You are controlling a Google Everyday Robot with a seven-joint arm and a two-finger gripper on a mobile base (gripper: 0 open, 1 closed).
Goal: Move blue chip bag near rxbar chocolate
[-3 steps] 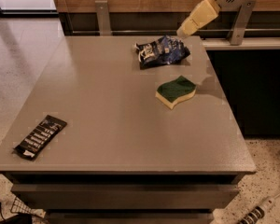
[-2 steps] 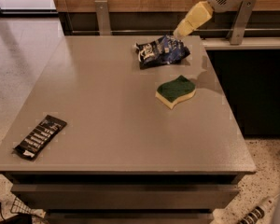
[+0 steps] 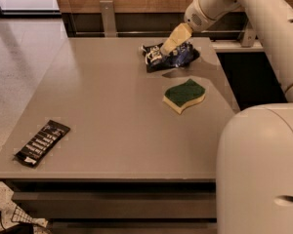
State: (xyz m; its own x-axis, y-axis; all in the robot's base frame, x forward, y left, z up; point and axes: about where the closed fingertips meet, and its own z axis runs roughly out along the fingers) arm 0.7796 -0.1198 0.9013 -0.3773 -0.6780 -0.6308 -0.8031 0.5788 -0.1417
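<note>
The blue chip bag [image 3: 171, 60] has its wrinkled ends [image 3: 149, 53] spread loosely, so it should bunch up at the robot's gripper and hang down at its ends when the gripper lifts it by its middle.
The blue chip bag [image 3: 178, 56] lies wrinkled at the far side of the grey table [image 3: 112, 111], dark blue with white lettering. My gripper [image 3: 169, 45] hangs just above the bag's middle, its yellowish fingers pointing down at it and hiding part of it. The rxbar chocolate [image 3: 42, 143], a slim black wrapper with rows of white text, lies flat near the table's front left corner, far from the bag.
A green and yellow sponge [image 3: 184, 95] lies between the bag and the table's front right. My white arm fills the right side of the view. A metal rail and wooden wall run behind the table.
My arm has swung in from the upper right and the gripper has come down over the chip bag. The view has not shifted, but a thick part of my arm now fills the lower right.
</note>
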